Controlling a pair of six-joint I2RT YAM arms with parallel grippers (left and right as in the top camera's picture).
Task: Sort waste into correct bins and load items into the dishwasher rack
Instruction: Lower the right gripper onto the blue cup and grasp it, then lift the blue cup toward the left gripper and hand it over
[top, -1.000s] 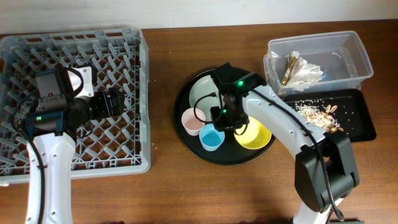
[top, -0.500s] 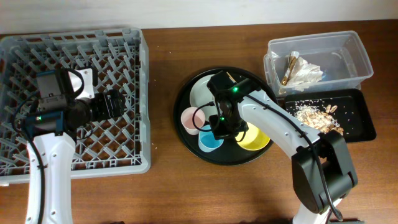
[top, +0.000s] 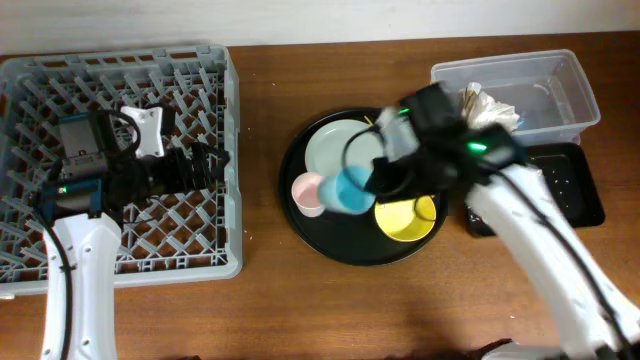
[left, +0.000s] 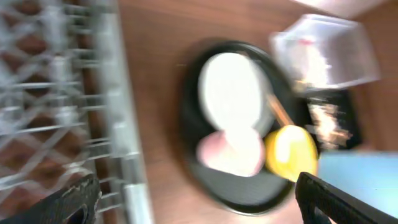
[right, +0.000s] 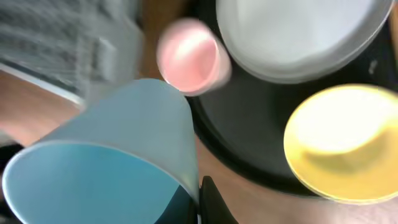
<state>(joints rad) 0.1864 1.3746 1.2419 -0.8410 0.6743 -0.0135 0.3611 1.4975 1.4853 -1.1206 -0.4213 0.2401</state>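
Note:
The robot's right gripper has the light-blue cup by its rim (top: 366, 184), away from the grey rack, so next the left gripper grasps the cup by its base (top: 327, 194).
My right gripper (top: 378, 180) is shut on the rim of the light-blue cup (top: 352, 190) and holds it lifted above the round black tray (top: 310, 232); the cup fills the lower left of the right wrist view (right: 106, 168). On that tray stand the pink cup (top: 307, 193), the pale grey plate (top: 335, 148) and the yellow bowl (top: 405, 218). My left gripper (top: 200, 168) is open and empty over the right side of the grey dishwasher rack (top: 60, 80). The napkin (top: 490, 110) and gold wrapper lie in the clear tub (top: 580, 95). The chopsticks are hard to make out.
The flat black tray (top: 575, 190) lies in front of the clear tub, partly hidden by my right arm. The left wrist view is blurred and shows the rack edge (left: 118, 93), the plate (left: 233, 87), the pink cup (left: 233, 152) and the bowl (left: 292, 149).
My right gripper closed on the light-blue cup and lifted it off the round tray, swinging up and right. The left arm shifted slightly right over the rack.

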